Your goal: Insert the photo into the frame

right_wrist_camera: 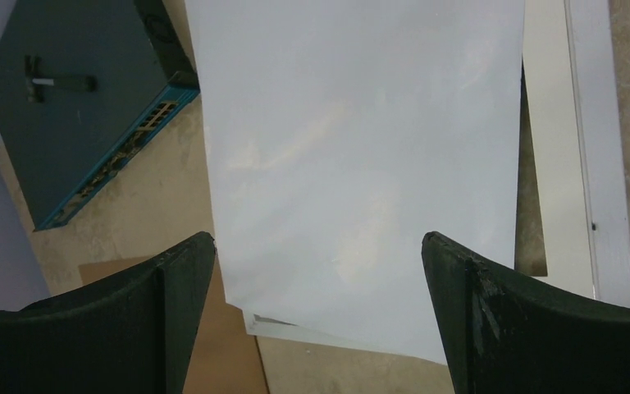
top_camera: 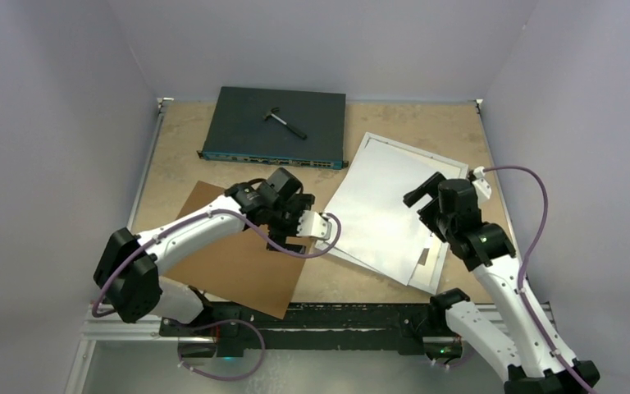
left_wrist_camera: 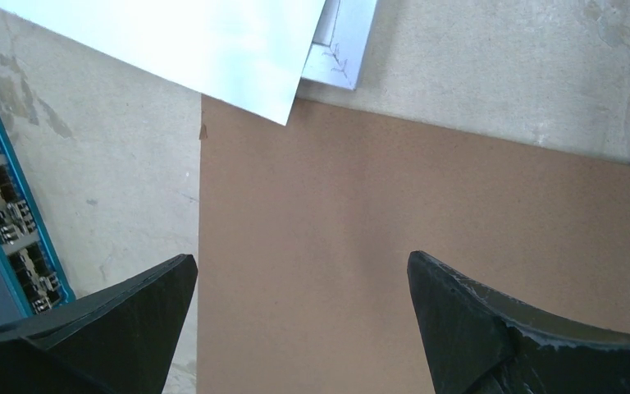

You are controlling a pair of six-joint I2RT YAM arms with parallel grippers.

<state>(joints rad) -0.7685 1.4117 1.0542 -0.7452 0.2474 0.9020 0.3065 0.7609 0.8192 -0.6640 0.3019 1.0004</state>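
The robot's left gripper should push the sheet's corner (left_wrist_camera: 282, 113) toward the frame's open gap (top_camera: 423, 257), because the white sheet sticks out past the frame beside the brown backing board.
The frame (top_camera: 456, 168) lies on the table at the right, with its thin white border (right_wrist_camera: 599, 148) showing along the edges. A large plain white sheet (top_camera: 385, 205) lies skewed across it and juts past the frame's near-left corner (left_wrist_camera: 349, 41). The photo's picture side is hidden in every view. My right gripper (top_camera: 423, 190) hovers open above the sheet (right_wrist_camera: 361, 148), jaws wide apart (right_wrist_camera: 318, 246), holding nothing. My left gripper (top_camera: 321, 230) is open and empty (left_wrist_camera: 302, 271) over the brown backing board (left_wrist_camera: 418, 205), near the sheet's corner (left_wrist_camera: 197, 41).
The brown backing board (top_camera: 238, 263) lies flat at front left, its corner under the white sheet. A dark network switch (top_camera: 275, 127) sits at the back with a small black tool (top_camera: 283, 121) on top. Grey walls enclose three sides of the table.
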